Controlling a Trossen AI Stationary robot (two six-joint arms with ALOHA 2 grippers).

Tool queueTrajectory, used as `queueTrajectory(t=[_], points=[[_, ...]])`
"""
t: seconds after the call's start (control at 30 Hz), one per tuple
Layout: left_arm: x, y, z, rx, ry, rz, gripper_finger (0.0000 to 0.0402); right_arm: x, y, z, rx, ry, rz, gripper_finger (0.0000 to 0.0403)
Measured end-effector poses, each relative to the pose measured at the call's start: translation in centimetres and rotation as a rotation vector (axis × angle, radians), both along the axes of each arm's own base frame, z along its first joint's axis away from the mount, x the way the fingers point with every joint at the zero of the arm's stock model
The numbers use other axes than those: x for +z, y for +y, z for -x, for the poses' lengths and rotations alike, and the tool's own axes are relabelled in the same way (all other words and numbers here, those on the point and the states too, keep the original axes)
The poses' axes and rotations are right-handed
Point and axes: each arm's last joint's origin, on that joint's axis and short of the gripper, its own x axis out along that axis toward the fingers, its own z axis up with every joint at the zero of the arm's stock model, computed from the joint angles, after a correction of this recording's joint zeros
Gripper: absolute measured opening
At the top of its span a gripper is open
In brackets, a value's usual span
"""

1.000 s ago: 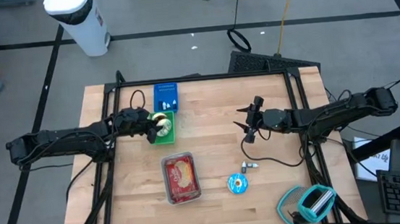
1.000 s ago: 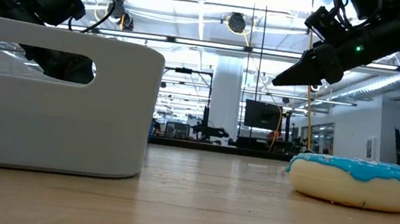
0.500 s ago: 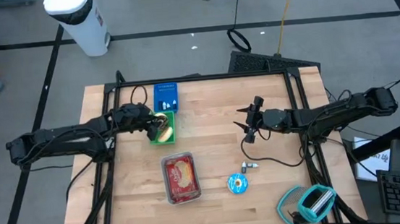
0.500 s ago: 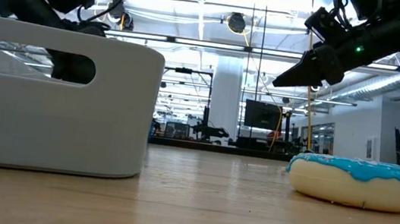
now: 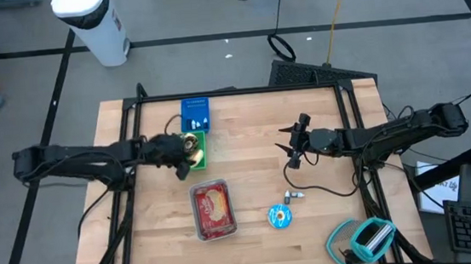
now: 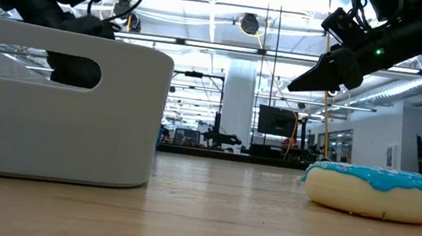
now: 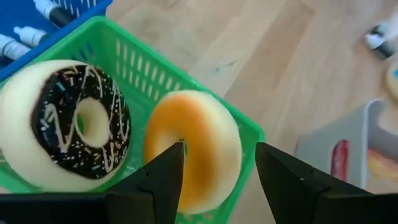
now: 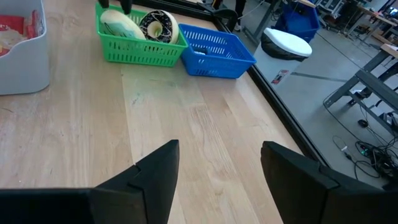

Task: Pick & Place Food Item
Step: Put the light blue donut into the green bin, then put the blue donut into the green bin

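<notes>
The light-blue-iced donut is inside the green basket [image 7: 214,144], so next my left gripper moves up out of the way and waits for my right gripper to pass over the blue-iced donut [image 5: 280,216].
A green basket [image 7: 186,81] on the table's far left part holds a chocolate-iced donut [image 7: 74,124] with sprinkles and a light-blue-iced donut [image 7: 199,137], which leans on edge against the basket's wall. My left gripper [image 7: 217,152] hangs open over the basket [image 5: 196,150], one finger on either side of the light-blue-iced donut [image 5: 195,158]. My right gripper [image 5: 292,144] waits open above the table's right part, high in the low view [image 6: 313,78]. My left gripper comes at the light-blue-iced donut from above with its fingers astride it. One fingertip [image 7: 173,155] overlaps the donut's rim [image 7: 155,143], and I cannot tell whether it touches. The other fingertip [image 7: 264,155] stands apart from it. The donut rests in the basket.
A blue basket [image 5: 195,114] with small bottles sits just beyond the green one. A white bin [image 5: 213,209] with red-packed food stands near the middle. A blue-iced donut [image 5: 280,216], small bottles [image 5: 294,196] and a teal object [image 5: 366,238] lie toward the near right.
My left gripper has stayed over the green basket, shifting a little toward the table's near edge while its arm has risen. The right arm has kept still.
</notes>
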Motion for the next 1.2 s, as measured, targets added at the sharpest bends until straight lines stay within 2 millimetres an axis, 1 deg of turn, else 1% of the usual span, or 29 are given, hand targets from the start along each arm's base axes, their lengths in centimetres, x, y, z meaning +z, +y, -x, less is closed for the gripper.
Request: queueTrajectory(t=[0.17,0.3,0.47,0.57,0.7,0.87,1.03,1.1,1.2], points=[[-0.9,-1.4,-1.0,0.016,0.034,-0.080,0.0200,0.0,0.0,0.0,0.000,0.000,0.000,0.0219],[-1.0,-1.8,-1.3,0.075,0.103,-0.174,0.0200,0.0,0.0,0.0,0.000,0.000,0.000,0.0215],[0.6,-1.7,-1.5,0.162,0.197,-0.279,0.0200,0.0,0.0,0.0,-0.001,-0.002,-0.002,0.0217],[2.1,-1.6,-1.7,0.193,0.218,-0.326,0.0200,0.0,0.0,0.0,-0.002,-0.002,-0.002,0.0219],[3.2,-1.5,-1.7,0.219,0.244,-0.365,0.0200,0.0,0.0,0.0,-0.002,-0.001,-0.003,0.0218],[3.1,-1.3,-1.2,0.266,0.293,-0.384,0.0200,0.0,0.0,0.0,-0.002,-0.002,-0.003,0.0215],[3.2,-1.4,-1.3,0.286,0.266,-0.347,0.0200,0.0,0.0,0.0,-0.006,-0.010,-0.022,0.0219],[3.2,-1.6,-1.5,0.264,0.250,-0.333,0.0200,0.0,0.1,-0.1,0.021,-0.024,-0.069,0.0219],[3.4,-1.8,-1.9,0.234,0.213,-0.328,0.0200,-0.1,0.6,-0.2,0.141,-0.044,-0.193,0.0218]])
